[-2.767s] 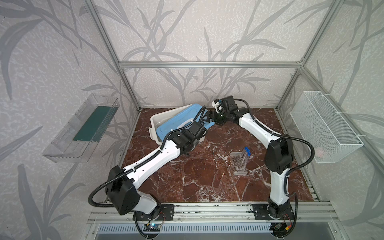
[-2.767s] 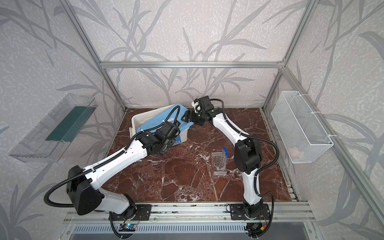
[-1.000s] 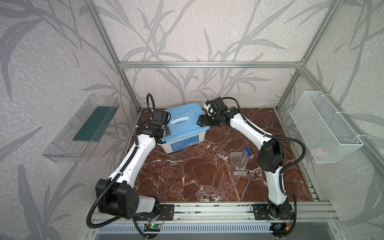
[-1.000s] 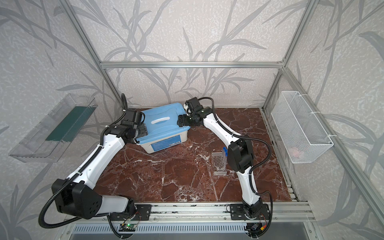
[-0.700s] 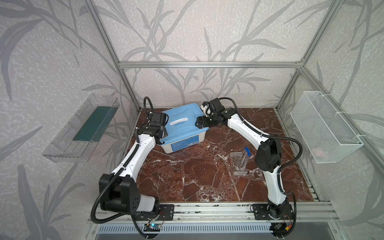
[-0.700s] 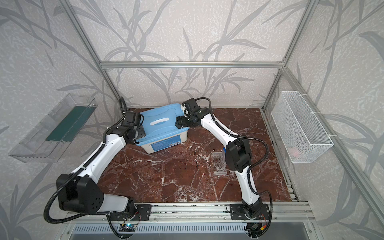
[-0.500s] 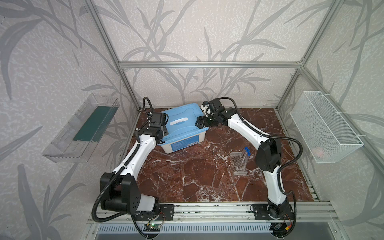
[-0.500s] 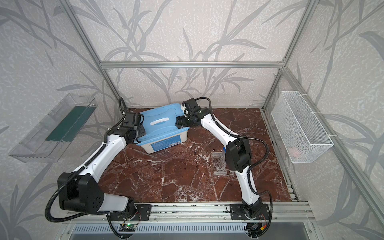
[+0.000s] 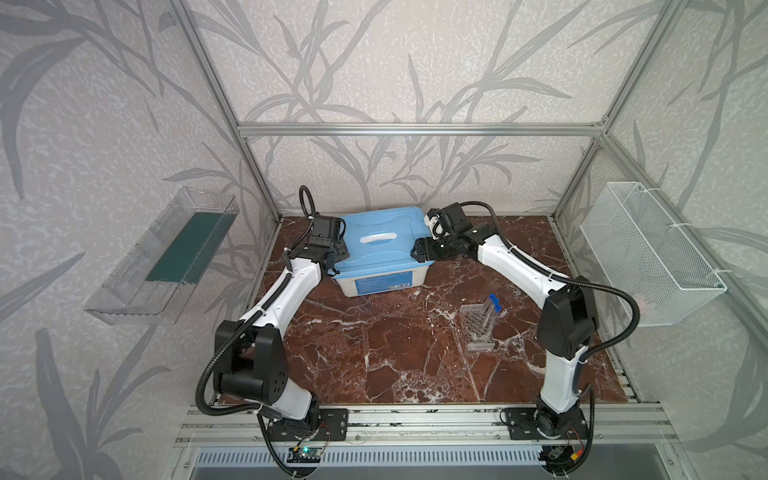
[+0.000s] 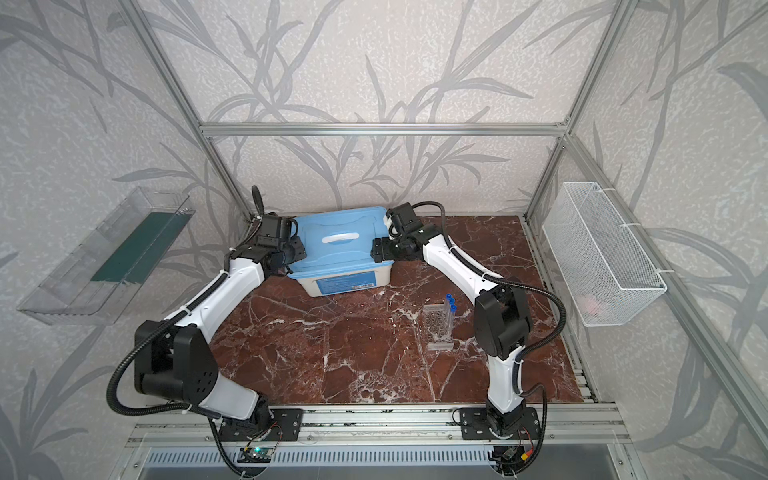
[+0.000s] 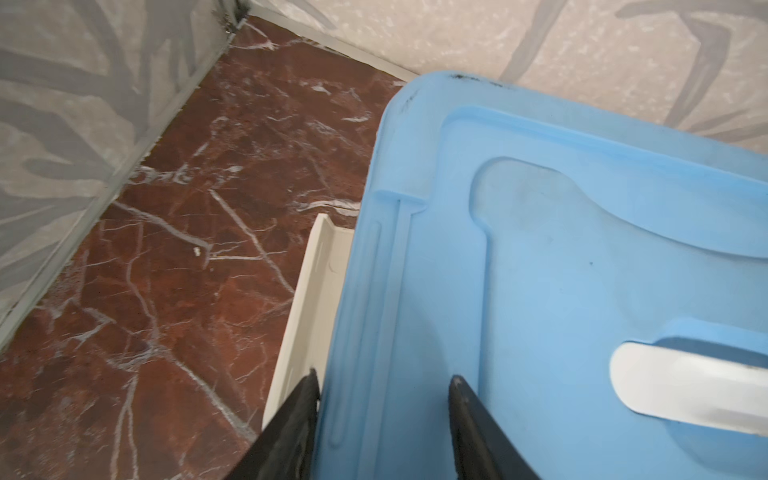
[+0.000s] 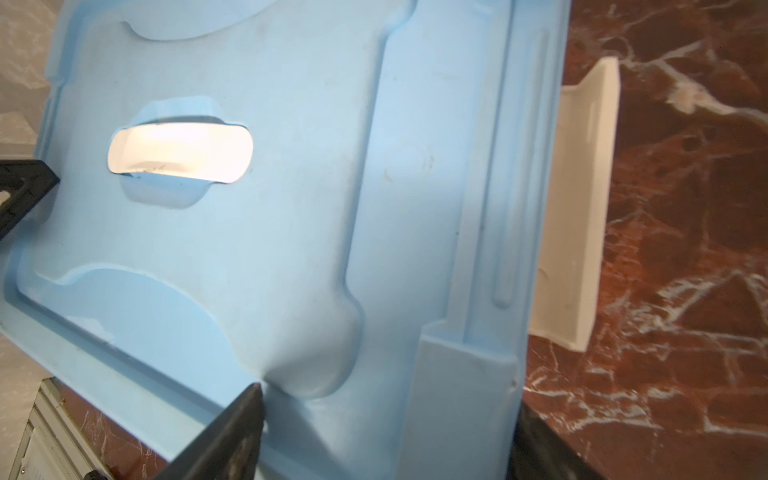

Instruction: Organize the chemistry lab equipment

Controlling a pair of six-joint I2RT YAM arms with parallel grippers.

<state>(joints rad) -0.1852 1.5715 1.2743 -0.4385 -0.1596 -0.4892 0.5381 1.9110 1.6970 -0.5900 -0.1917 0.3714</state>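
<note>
The white latch [image 11: 314, 300] sticks out away from the edge at the end of the blue lid, so my left gripper should open wider and squeeze the latch shut against the lid's hollow [image 11: 428, 328].
A clear honeycomb-holed rack [image 9: 478, 332] [image 10: 436, 328] stands on the marble at the right, with blue-capped tubes [image 9: 493, 302] [image 10: 449, 302] upright in it. At the back sits the white box, its blue lid [image 9: 382, 245] [image 10: 338, 245] flat on top. My left gripper [image 9: 338, 253] [image 11: 384, 376] is shut on the lid's left end band, one finger outside by the white latch [image 11: 316, 291], the other in the lid's recess. At the opposite end my right gripper [image 9: 417, 249] [image 12: 390, 399] grips the right band the same way, beside the other latch [image 12: 577, 208].
A white wire basket [image 9: 648, 253] hangs on the right wall. On the left wall is a clear shelf [image 9: 166, 257] with a green base. The box stands close to the back wall. Both arms' elbows rise over the table's front corners.
The lid lies on the box, which, askew earlier, has now been turned straighter. Within the last second my left jaws narrowed onto the lid's edge and my right jaws closed a little.
</note>
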